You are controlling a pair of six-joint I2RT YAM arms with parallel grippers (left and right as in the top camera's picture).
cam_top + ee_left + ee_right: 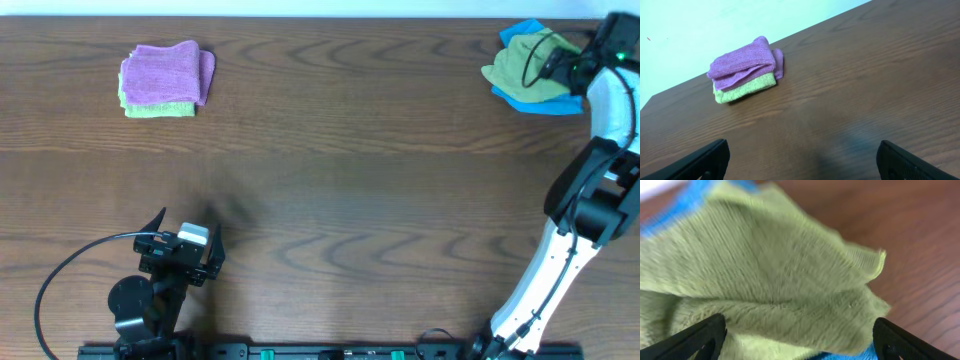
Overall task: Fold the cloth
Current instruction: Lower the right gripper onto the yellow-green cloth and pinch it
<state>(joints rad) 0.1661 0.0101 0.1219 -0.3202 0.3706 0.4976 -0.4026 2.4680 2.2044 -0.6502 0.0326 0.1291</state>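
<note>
I should use my right gripper to pinch only the lime-green cloth, nearer its middle (536, 78), because the blue cloth shows under the lime-green cloth's edge (842, 351) between my fingers.
The cloth (522, 68), lime-green and crumpled, lies at the table's far right corner on top of a bright blue cloth (548, 102). My right gripper (549, 62) hangs right over it, open. In the right wrist view the cloth (765, 270) fills the frame and its folds bulge between the two wide-apart fingertips (710, 332); the right gripper (800, 330) has not shut on it. Blue cloth (685, 200) shows behind it. My left gripper (188, 222) stands open near the front left with only bare table between its jaws, as the left wrist view (802, 150) shows.
At the far left a folded purple cloth (165, 72) rests on a folded light-green one (160, 108); both appear in the left wrist view, purple (742, 62) over green (745, 87). A black cable (60, 280) loops beside the left arm. The table's far edge (320, 20) runs close behind both piles.
</note>
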